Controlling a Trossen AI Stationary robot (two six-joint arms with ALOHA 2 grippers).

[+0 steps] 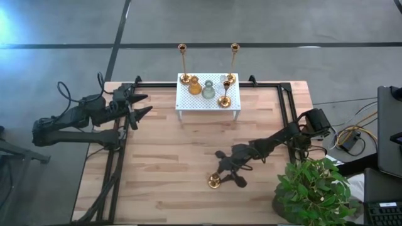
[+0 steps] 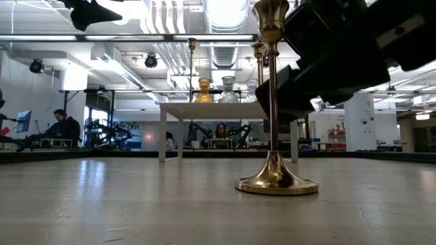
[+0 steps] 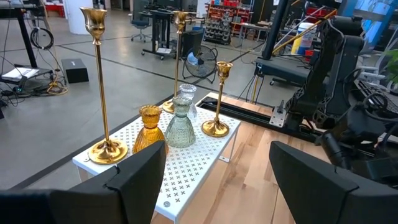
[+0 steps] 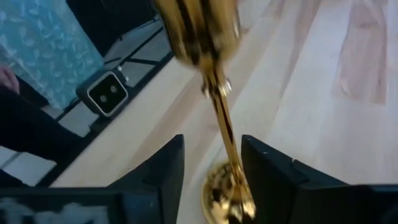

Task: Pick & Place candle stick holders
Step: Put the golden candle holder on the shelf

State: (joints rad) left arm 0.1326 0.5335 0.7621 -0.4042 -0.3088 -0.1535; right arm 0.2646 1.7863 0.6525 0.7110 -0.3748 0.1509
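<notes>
Next, I straighten my fingers around the stem below the cup before I lift, because the candlestick's stem slants across my open right gripper, close to one finger.
A brass candlestick stands upright on its round base on the wooden table, toward the near edge. My right gripper is open, with one finger on either side of the thin stem, above the base. My left gripper is open and empty, high at the table's far left. A white perforated rack at the far edge carries two tall brass sticks, a shorter brass one, an amber glass holder and a grey-green glass one. My right gripper has its fingers level on either side of the candlestick's stem, which stands close to one finger. Whether that finger touches the stem I cannot tell. The candlestick stands upright with its base on the table.
A potted green plant stands at the table's near right corner. A black frame rail runs along the table's edges. People sit at desks in the room beyond. Bare wood lies between the rack and the candlestick.
</notes>
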